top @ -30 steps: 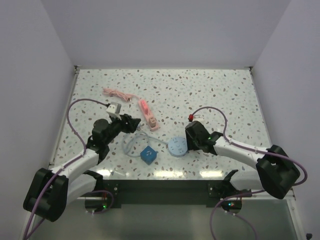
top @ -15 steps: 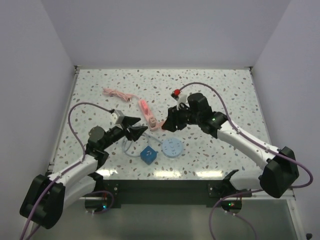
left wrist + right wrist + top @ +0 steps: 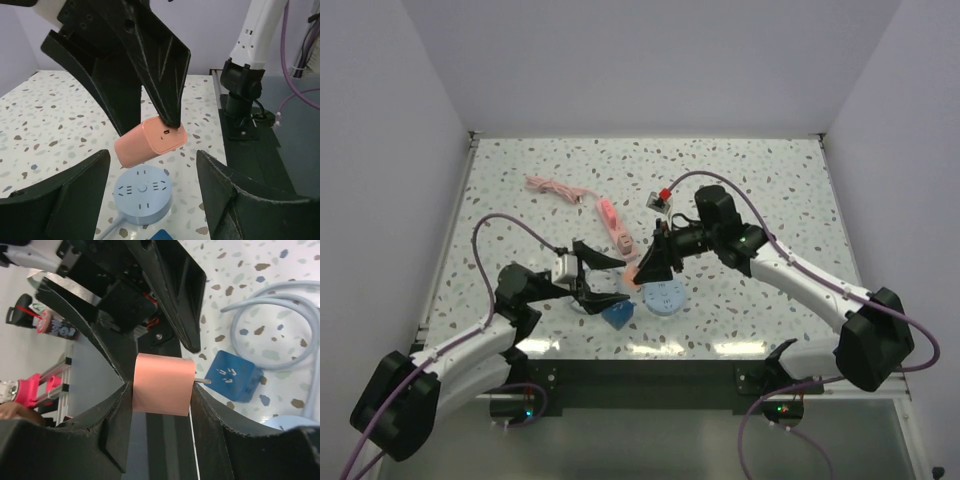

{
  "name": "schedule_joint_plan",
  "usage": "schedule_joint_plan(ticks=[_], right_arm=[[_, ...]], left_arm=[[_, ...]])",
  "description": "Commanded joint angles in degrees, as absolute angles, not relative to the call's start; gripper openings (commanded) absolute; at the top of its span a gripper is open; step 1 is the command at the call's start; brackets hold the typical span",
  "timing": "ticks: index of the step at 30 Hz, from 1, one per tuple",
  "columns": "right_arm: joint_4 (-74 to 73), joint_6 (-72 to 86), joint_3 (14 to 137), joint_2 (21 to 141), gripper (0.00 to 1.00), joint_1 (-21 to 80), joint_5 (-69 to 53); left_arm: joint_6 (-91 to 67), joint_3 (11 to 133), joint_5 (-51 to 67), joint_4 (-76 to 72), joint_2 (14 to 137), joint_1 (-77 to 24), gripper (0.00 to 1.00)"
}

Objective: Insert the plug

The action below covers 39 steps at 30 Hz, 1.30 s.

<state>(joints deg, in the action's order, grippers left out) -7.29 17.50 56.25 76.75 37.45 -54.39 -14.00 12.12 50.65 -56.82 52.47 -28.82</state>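
I should take the plug (image 3: pixel 164 385) by its body with my left gripper before I insert it, because my right gripper's finger rests against the pink plug's prong side (image 3: pixel 201 381).
A pink plug block (image 3: pixel 162 384) sits clamped between my right gripper's (image 3: pixel 162 390) fingers, one metal prong (image 3: pixel 202 381) sticking out of it. In the top view the right gripper (image 3: pixel 645 268) holds the plug (image 3: pixel 636 273) tilted, just above the left edge of the round light-blue socket (image 3: pixel 663 296). The left wrist view shows the plug (image 3: pixel 150 144) hanging above the socket (image 3: pixel 142 193), whose slots face up. My left gripper (image 3: pixel 610 275) is open just left of the plug, its fingers pointing at it and touching nothing.
A blue cube plug (image 3: pixel 617 313) lies at the socket's near-left, beside the socket's pale cable loop (image 3: pixel 280 330). A pink elongated device (image 3: pixel 612 226) and its coiled pink cord (image 3: pixel 555 187) lie farther back. The table's near edge (image 3: pixel 650 350) is close in front of the socket.
My right gripper swung left, lifting the pink plug it already held. The left gripper shifted toward the socket and opened wider.
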Motion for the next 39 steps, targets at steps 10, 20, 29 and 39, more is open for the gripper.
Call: schedule_joint_plan(ticks=[10, 20, 29, 39], right_arm=[[4.04, 23.73, 53.09, 75.15, 0.05, 37.35, -67.06], [7.91, 26.1, 52.12, 77.08, 0.06, 37.35, -70.05], [9.75, 27.51, 51.94, 78.92, 0.12, 37.35, -70.4], [13.79, 29.7, 49.4, 78.66, 0.45, 37.44, -67.15]], left_arm=[[-7.91, 17.05, 55.02, -56.25, 54.49, -33.22, 0.77], [-7.29, 18.89, 57.57, -56.25, 57.3, -35.59, 0.62], [-6.15, 19.77, 59.15, -55.2, 59.5, -37.53, 0.13], [-5.89, 18.99, 61.34, -55.81, 59.5, -38.23, 0.0]])
